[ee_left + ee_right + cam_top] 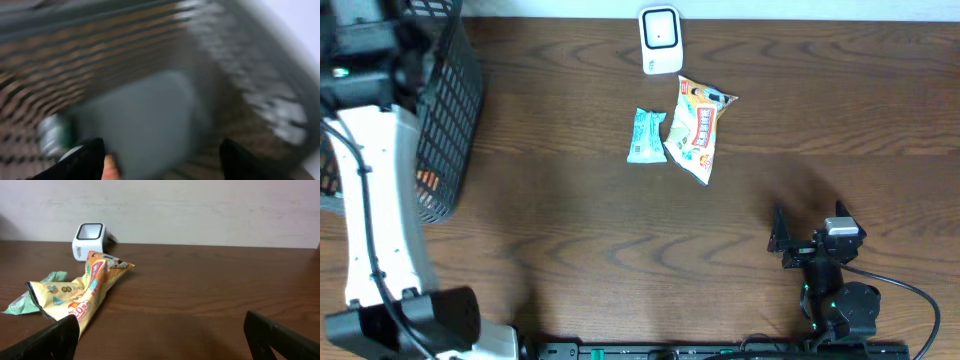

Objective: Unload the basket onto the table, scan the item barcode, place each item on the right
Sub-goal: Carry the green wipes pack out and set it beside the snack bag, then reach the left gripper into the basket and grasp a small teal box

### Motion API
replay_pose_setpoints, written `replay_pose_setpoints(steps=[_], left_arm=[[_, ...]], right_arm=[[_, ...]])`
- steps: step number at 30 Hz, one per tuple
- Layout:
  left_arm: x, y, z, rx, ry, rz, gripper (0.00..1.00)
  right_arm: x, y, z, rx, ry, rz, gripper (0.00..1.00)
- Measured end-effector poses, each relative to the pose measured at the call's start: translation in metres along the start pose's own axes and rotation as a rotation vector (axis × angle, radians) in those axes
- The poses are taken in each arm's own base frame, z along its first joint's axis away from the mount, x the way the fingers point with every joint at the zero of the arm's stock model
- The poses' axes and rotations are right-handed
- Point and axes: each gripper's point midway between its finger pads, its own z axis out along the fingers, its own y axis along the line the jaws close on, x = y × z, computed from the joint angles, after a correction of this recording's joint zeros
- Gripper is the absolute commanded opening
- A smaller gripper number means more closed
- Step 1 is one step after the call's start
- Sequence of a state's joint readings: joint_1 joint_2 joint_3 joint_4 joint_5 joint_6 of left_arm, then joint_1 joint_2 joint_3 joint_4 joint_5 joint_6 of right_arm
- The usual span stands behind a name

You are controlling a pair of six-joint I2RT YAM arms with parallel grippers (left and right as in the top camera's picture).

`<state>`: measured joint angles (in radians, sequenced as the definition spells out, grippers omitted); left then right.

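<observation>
The green and white packet [52, 134] stands uncovered beside the basket's mesh side, so the robot's left gripper keeps bringing its open fingers down until they are on both sides of that packet [54, 137].
A white barcode scanner [660, 40] stands at the table's far edge, also seen as the scanner [90, 240] in the right wrist view. A yellow snack bag [698, 128] and a teal packet [646, 136] lie just in front of it. My left arm [375, 200] reaches into the black mesh basket [450, 110] at the far left. In the blurred left wrist view, my left gripper [160, 152] has its fingers spread wide over the basket's grey floor. My right gripper [810, 228] rests open and empty near the front right.
An orange item [428, 181] shows through the basket's mesh, and an orange bit [111, 167] sits by my left finger. The snack bag [82, 297] and teal packet [35, 297] lie ahead and left of the right gripper [160, 330].
</observation>
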<state>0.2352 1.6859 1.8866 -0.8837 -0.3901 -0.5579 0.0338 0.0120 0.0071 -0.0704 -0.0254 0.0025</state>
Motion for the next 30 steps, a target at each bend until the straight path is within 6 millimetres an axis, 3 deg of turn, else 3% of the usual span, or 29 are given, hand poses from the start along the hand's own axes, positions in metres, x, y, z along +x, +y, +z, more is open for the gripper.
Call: replay_pose_setpoints(steps=[5,14,20,30], left_arm=[[0.011,0.071,0.054,-0.213,0.088,-0.158,0.72],[0.033,0.126,0.109,-0.379,0.187,-0.237,0.72],[0.06,0.153,0.127,-0.453,0.305,-0.24,0.72],[0.117,0.166,0.176,-0.476,0.508,-0.186,0.72]], right_arm=[[0.0,0.0,0.0,0.0,0.0,0.0,0.99],[0.0,0.0,0.0,0.0,0.0,0.0,0.99],[0.0,0.0,0.0,0.0,0.0,0.0,0.99],[0.0,0.0,0.0,0.0,0.0,0.0,0.99]])
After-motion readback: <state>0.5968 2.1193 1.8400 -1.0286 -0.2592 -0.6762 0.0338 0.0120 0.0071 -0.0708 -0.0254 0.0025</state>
